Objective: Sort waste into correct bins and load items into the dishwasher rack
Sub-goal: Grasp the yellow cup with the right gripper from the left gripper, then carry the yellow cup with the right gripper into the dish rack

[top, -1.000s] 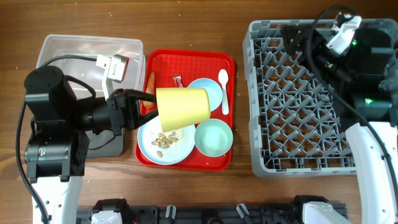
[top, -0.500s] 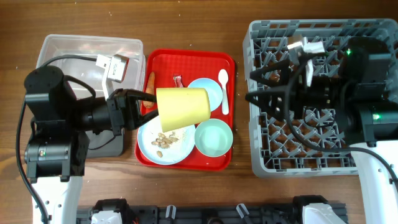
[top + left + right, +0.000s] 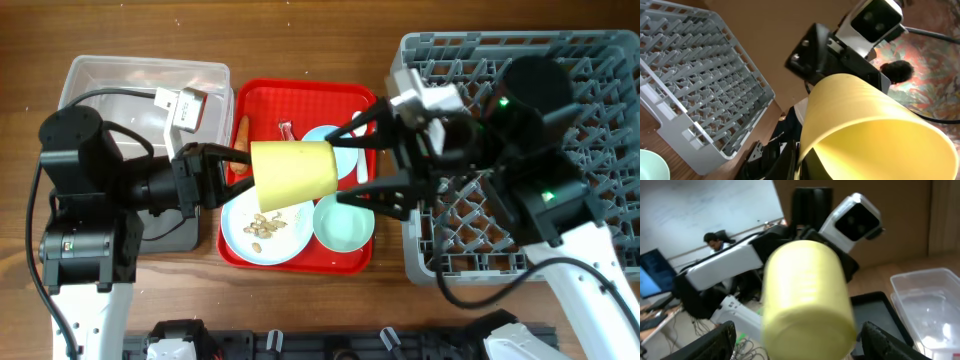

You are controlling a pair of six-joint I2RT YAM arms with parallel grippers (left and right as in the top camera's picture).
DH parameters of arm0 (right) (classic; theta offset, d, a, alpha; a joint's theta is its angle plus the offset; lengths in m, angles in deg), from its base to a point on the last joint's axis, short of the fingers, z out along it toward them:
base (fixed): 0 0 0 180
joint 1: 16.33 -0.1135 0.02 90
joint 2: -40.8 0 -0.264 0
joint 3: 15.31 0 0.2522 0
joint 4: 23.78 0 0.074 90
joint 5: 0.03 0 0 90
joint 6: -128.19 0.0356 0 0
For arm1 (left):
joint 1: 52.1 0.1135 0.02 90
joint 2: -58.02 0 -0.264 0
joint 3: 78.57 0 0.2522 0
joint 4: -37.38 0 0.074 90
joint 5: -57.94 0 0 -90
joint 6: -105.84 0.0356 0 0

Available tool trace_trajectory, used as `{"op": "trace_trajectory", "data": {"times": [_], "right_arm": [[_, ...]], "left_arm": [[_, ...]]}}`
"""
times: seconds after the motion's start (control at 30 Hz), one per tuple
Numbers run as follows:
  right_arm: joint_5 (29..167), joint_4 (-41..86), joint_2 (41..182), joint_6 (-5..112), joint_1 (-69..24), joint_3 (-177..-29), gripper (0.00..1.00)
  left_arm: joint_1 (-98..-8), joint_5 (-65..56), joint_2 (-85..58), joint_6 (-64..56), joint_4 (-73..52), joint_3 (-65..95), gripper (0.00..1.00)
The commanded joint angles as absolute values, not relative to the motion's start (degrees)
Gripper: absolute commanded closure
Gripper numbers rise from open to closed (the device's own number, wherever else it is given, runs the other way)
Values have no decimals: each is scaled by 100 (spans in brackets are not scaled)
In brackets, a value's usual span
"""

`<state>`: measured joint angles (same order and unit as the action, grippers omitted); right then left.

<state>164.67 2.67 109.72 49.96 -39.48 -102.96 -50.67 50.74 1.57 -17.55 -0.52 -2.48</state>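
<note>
My left gripper has the yellow cup by its rim (image 3: pixel 257 178), over the red tray beside the dishwasher rack. Next, my right gripper grabs the cup's base (image 3: pixel 331 168) and brings the cup into the rack.
A yellow cup (image 3: pixel 293 172) hangs on its side above the red tray, its rim pinched by my left gripper (image 3: pixel 240 165), which is shut on it. My right gripper (image 3: pixel 350 165) has its fingers spread wide at the cup's base end, one on each side and apart from it. The right wrist view shows the cup (image 3: pixel 807 295) bottom-on between those open fingers (image 3: pixel 715 340). On the tray lie a blue plate (image 3: pixel 262 225) with beige scraps, a green bowl (image 3: pixel 340 228), a blue bowl (image 3: pixel 325 145), a partly hidden white spoon (image 3: pixel 361 165), a carrot piece (image 3: pixel 241 130) and a red wrapper (image 3: pixel 287 128).
The grey dishwasher rack (image 3: pixel 600 60) fills the right side, with my right arm reaching out over its left edge. A clear tub (image 3: pixel 140 75) sits at the back left. The black tray (image 3: pixel 175 235) lies mostly under my left arm.
My right arm has swung left from over the rack, and its fingers now flank the cup's base. My left arm and the cup have stayed still.
</note>
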Motion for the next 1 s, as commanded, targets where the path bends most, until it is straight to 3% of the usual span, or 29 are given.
{"op": "trace_trajectory", "data": {"times": [0.0,0.2,0.27,0.4,0.43,0.5,0.53,0.67,0.8,0.97], "right_arm": [[16169,18,11281,5232,-4283,-10381,19],[16200,-424,11399,5344,-4503,-10381,27],[16379,-450,11399,5342,-4503,-10381,39],[16478,-448,11399,5337,-4503,-10381,41],[16475,-448,11399,5333,-4503,-10381,41],[16416,-443,11396,5318,-4484,-10381,43],[16327,-441,11392,5324,-4444,-10381,43],[15682,-210,11217,5335,-4112,-10381,46],[14017,975,10876,5278,-3618,-10381,46],[10653,3012,10369,5635,-3236,-10381,47]], "left_arm": [[-5078,5186,177,-1764,-34,-185,96],[-5078,5188,177,-1764,-36,-185,96],[-5078,5186,177,-1761,-34,-185,96],[-5078,5182,177,-1764,-34,-185,96],[-5078,5182,177,-1764,-34,-185,89],[-5076,5182,177,-1766,-34,-185,21],[-5076,5182,177,-1766,-34,-185,0],[-5071,5188,177,-1766,-34,-185,0],[-5071,5188,177,-1766,-36,-185,0],[-5071,5186,177,-1766,-36,-185,0]]}}
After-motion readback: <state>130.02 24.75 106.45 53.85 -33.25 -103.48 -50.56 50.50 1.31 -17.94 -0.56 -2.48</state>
